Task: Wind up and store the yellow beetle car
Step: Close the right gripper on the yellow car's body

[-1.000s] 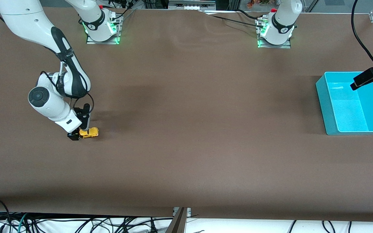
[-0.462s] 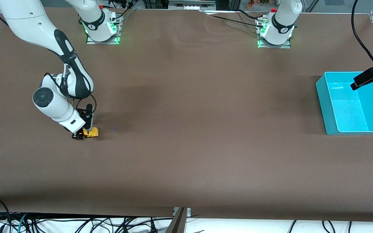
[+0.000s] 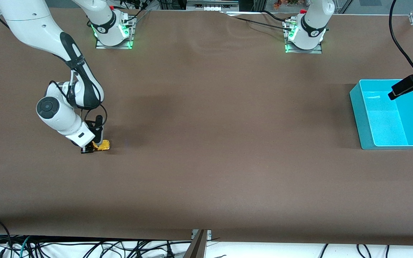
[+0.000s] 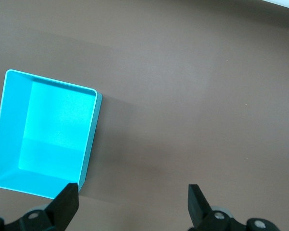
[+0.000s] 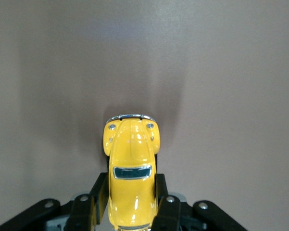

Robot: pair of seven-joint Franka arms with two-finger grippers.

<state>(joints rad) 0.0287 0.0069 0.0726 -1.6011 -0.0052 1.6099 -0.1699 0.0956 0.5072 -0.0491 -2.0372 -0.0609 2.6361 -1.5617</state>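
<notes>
The yellow beetle car's nose (image 3: 106, 144) is pointing toward the distant teal bin. My right gripper should draw the car backward (image 3: 66, 147) to wind it up, and then open.
The yellow beetle car (image 3: 104, 145) sits on the brown table toward the right arm's end. My right gripper (image 3: 94, 147) is low at the table and shut on the car. In the right wrist view the two black fingers (image 5: 100, 192) press the sides of the car (image 5: 131, 154) at its rear half, and its nose sticks out past them. My right gripper (image 5: 131, 182) hides the car's tail. My left gripper (image 3: 402, 88) hangs over the teal bin (image 3: 360, 118), open and empty. The left wrist view shows it (image 4: 132, 195) spread above the table next to the bin (image 4: 89, 139).
The bin is empty and stands near the table edge at the left arm's end. Both arm bases (image 3: 112, 32) stand along the table's back edge. Cables hang below the front edge (image 3: 84, 247).
My right hand has shifted a little toward the left arm's end and now covers more of the car. The car has barely moved. The left arm has not moved.
</notes>
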